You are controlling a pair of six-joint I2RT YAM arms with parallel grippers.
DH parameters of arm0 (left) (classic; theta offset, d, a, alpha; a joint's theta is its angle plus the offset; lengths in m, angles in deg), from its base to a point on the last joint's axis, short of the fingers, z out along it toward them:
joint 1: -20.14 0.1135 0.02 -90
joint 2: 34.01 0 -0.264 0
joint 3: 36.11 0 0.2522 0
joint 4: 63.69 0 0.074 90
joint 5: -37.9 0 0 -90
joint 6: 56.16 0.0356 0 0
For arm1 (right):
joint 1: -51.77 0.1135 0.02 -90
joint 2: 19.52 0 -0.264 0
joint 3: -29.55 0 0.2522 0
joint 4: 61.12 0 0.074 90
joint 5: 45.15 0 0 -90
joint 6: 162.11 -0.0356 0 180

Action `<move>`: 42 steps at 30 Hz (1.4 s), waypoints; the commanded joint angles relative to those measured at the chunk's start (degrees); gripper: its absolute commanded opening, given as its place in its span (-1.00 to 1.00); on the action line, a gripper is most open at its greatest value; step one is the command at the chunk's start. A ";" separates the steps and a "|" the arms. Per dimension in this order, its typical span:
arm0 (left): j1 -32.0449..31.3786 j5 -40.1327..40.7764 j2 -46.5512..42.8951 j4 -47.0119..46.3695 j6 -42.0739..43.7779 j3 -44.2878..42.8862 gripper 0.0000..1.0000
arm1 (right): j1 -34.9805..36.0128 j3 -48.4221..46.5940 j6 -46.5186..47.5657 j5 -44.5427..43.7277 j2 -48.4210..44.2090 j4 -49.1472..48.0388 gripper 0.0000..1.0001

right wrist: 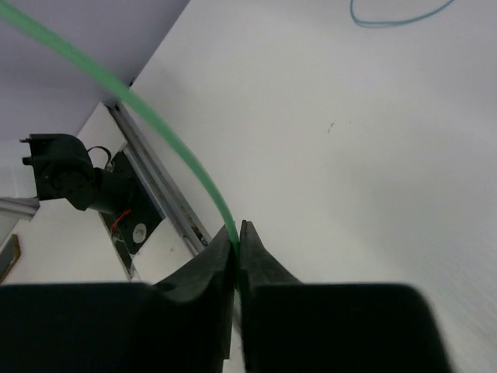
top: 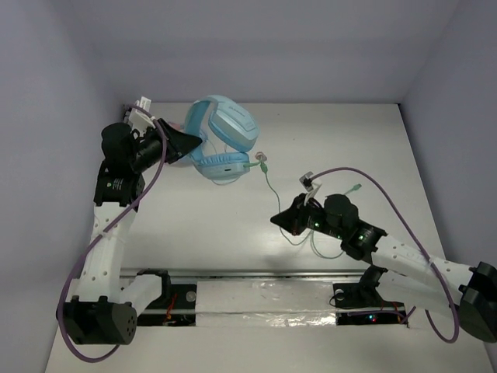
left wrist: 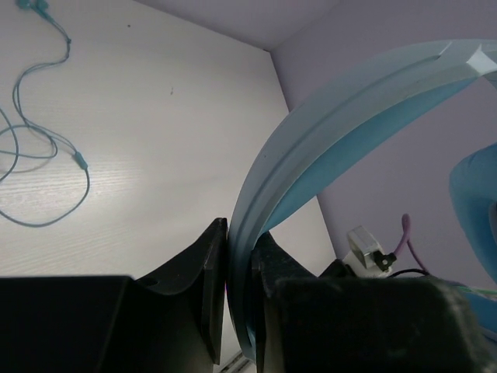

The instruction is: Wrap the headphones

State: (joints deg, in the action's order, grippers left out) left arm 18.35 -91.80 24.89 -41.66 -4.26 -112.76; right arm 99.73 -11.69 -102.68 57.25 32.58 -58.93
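Observation:
The cable (top: 275, 192) runs down from the headphones held up high to my right gripper, so next my left gripper lowers the headphones (top: 233, 127) while my right gripper lifts the cable.
The light-blue headphones (top: 225, 132) hang tilted above the table's far left, cups toward the middle. My left gripper (top: 192, 144) is shut on their headband (left wrist: 326, 132), which stands between the jaws in the left wrist view (left wrist: 241, 260). The thin green cable (top: 272, 186) runs from the cups down to my right gripper (top: 279, 219), low over the table's middle. In the right wrist view the right gripper (right wrist: 238, 233) is shut on that cable (right wrist: 155, 124), which rises away to the upper left.
The green cable's loose end (left wrist: 46, 140) lies in loops on the table by the right arm, also seen in the right wrist view (right wrist: 388, 19). A small green plug (top: 355, 188) lies right of it. Walls enclose the table; a metal rail (top: 256, 276) crosses the near edge.

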 commanded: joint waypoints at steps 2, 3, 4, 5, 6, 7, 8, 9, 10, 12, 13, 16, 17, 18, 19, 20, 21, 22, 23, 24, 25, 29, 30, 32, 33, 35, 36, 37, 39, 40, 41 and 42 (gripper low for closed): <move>0.38 -2.05 -1.24 -11.69 -7.59 0.40 -1.00 | -0.33 0.94 -3.44 0.60 1.34 -7.66 -1.00; 0.38 -1.61 -1.24 -11.87 -7.68 0.75 -1.00 | -0.33 0.77 -3.71 1.13 1.34 -8.28 -1.00; 0.38 -1.43 -1.24 -12.14 -8.03 1.54 -1.00 | -0.33 0.51 -3.71 1.57 1.34 -8.64 -1.00; 0.38 -1.43 -1.06 -12.49 -8.12 1.72 -1.00 | -0.33 0.15 -3.45 1.92 1.34 -8.55 -1.00; 0.38 -1.43 -0.97 -12.67 -8.12 1.98 -1.00 | -0.33 -0.72 -3.10 1.75 1.34 -8.12 -1.00; 0.38 -1.34 -1.06 -12.84 -8.21 2.25 -1.00 | -0.33 -1.08 -2.75 1.57 1.52 -7.68 -1.00; 0.38 -0.99 -1.24 -12.93 -8.38 2.34 -1.00 | -0.33 -1.43 -2.13 1.48 1.60 -6.89 -1.00; 0.38 -0.03 -1.32 -12.93 -8.39 2.25 -1.00 | -0.33 -1.87 -1.95 1.48 1.78 -6.62 -1.00; 0.38 0.24 -1.41 -13.11 -8.39 2.16 -1.00 | -0.33 -2.13 -1.69 1.40 2.30 -6.36 -1.00; 0.38 -0.02 -1.50 -14.51 -9.61 2.33 -1.00 | -0.33 -2.22 -1.69 1.48 2.83 -6.27 -1.00; 0.38 -0.37 -1.41 -15.30 -10.40 2.68 -1.00 | -0.33 -1.96 -1.86 1.48 3.10 -6.53 -1.00; 0.38 -0.21 -2.29 -18.20 -13.66 3.74 -1.00 | -0.33 -1.43 -2.83 1.92 4.32 -7.67 -1.00; 0.38 0.76 -2.73 -18.47 -14.01 4.09 -1.00 | -0.33 -1.52 -3.35 2.18 5.63 -8.28 -1.00; 0.38 2.42 -3.17 -19.34 -15.40 4.70 -1.00 | -0.33 -1.69 -3.62 2.53 6.34 -8.38 -1.00; 0.38 3.05 -4.39 -20.48 -16.64 7.06 -1.00 | 0.37 -1.96 -3.71 2.54 6.96 -8.55 -1.00; 0.38 3.49 -4.92 -21.97 -18.04 8.65 -1.00 | 0.37 -2.65 -4.23 2.54 7.58 -9.16 -1.00; -0.41 4.36 -5.45 -25.12 -19.45 10.23 -1.00 | 1.07 -3.10 -4.59 1.93 8.97 -9.60 -1.00; -1.20 4.72 -6.24 -26.28 -21.37 13.03 -1.00 | 1.08 -3.80 -4.94 1.49 9.68 -9.52 -1.00; -1.21 5.16 -6.68 -27.25 -21.74 14.02 -1.00 | 1.08 -5.63 -5.20 -0.08 10.30 -8.30 -1.00; -1.21 5.77 -7.12 -27.08 -21.83 14.72 -1.00 | 1.60 -6.43 -5.20 -0.97 10.83 -7.59 -1.00; -1.21 6.39 -8.26 -26.47 -21.66 15.51 -1.00 | 1.61 -6.79 -5.12 -2.02 10.83 -7.24 -1.00; -0.68 1.85 -8.19 -29.00 -26.54 16.31 -1.00 | 1.61 -9.59 -4.33 -6.33 14.86 -6.45 -1.00; -0.68 -2.35 -7.57 -35.02 -29.10 17.01 -1.00 | 1.61 -12.56 -4.15 -6.43 16.53 -6.01 -1.00; -0.68 -3.27 -7.39 -37.80 -31.93 18.16 -1.00 | 1.61 -14.26 -4.24 -6.51 20.14 -7.57 -1.00; -0.68 -2.23 -7.82 -36.67 -31.42 17.90 -1.00 | 1.61 -14.70 -4.24 -6.95 20.85 -8.54 -1.00; -0.68 -0.82 -8.62 -33.95 -29.75 16.23 -1.00 | 1.61 -16.28 -4.24 -7.22 23.38 -10.39 -1.00; -0.68 0.40 -8.88 -33.59 -29.83 16.22 -1.00 | 1.61 -16.98 -4.24 -7.13 24.45 -10.66 -1.00; -0.68 0.85 -9.14 -34.02 -30.35 16.40 -1.00 | 1.61 -17.94 -4.41 -6.35 25.33 -11.36 -0.99; -1.82 3.04 -9.67 -35.86 -32.80 19.11 -1.00 | 1.61 -18.04 -5.20 -3.81 28.04 -17.92 -0.42; -1.82 3.66 -9.85 -37.09 -33.95 19.12 -1.00 | 1.61 -18.04 -5.73 -3.09 28.84 -17.96 -0.41; -1.82 4.19 -10.02 -38.14 -34.92 21.04 -1.00 | 1.61 -17.78 -6.17 -2.48 29.55 -21.44 -0.01; -1.82 4.37 -10.03 -39.63 -35.71 21.67 -1.00 | 1.61 -17.26 -7.04 -0.91 30.60 -23.47 0.09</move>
State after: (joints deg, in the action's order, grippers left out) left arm 16.96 -88.85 17.22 -71.36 -32.90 -92.30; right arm 100.96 -27.91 -108.32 53.60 61.14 -73.18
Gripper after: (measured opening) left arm 0.109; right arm 0.511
